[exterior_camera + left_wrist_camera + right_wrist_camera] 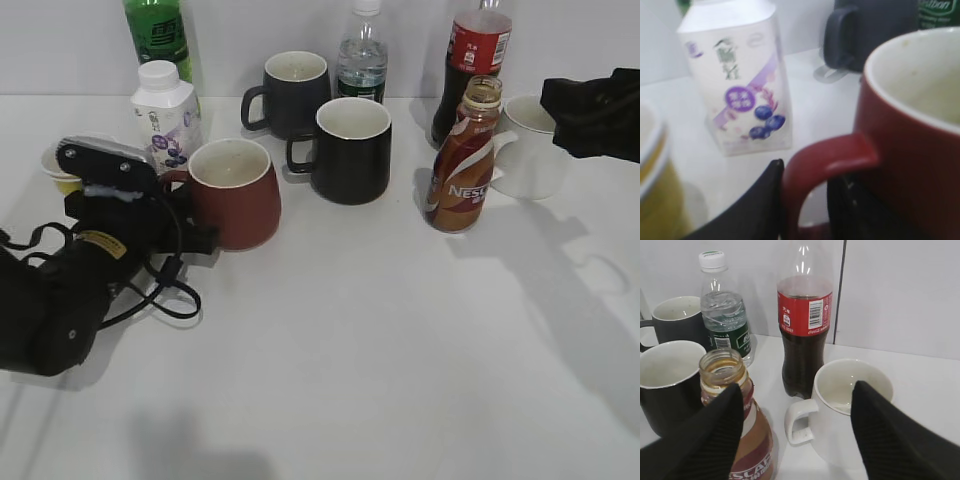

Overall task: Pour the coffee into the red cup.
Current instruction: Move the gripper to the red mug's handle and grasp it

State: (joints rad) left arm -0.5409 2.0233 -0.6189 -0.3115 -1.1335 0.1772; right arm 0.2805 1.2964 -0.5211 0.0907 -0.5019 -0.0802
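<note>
Brown coffee will flow out in a thin stream when the robot tips the bottle [463, 170] over the red cup, because the coffee bottle's opening [483, 92] is open.
The red cup [240, 195] stands at the left of the table; it also shows in the left wrist view [910, 135], its cream inside empty. My left gripper [185, 222] is shut on its loop handle, one finger on each side [807, 200]. The coffee bottle [462, 165], brown with a white swoosh and no cap, stands upright at the right. My right gripper [575, 115] hovers open to the right of it. In the right wrist view the coffee bottle [757, 440] sits by the left finger of the open gripper [797, 390], not held.
A white mug [530, 150] [850, 405] stands right of the coffee, a cola bottle [478, 50] and water bottle [362, 60] behind. Two black mugs [352, 150] [290, 90] stand mid-table. A blueberry carton [165, 115], green bottle [158, 35] and yellow paper cup [60, 170] crowd the left.
</note>
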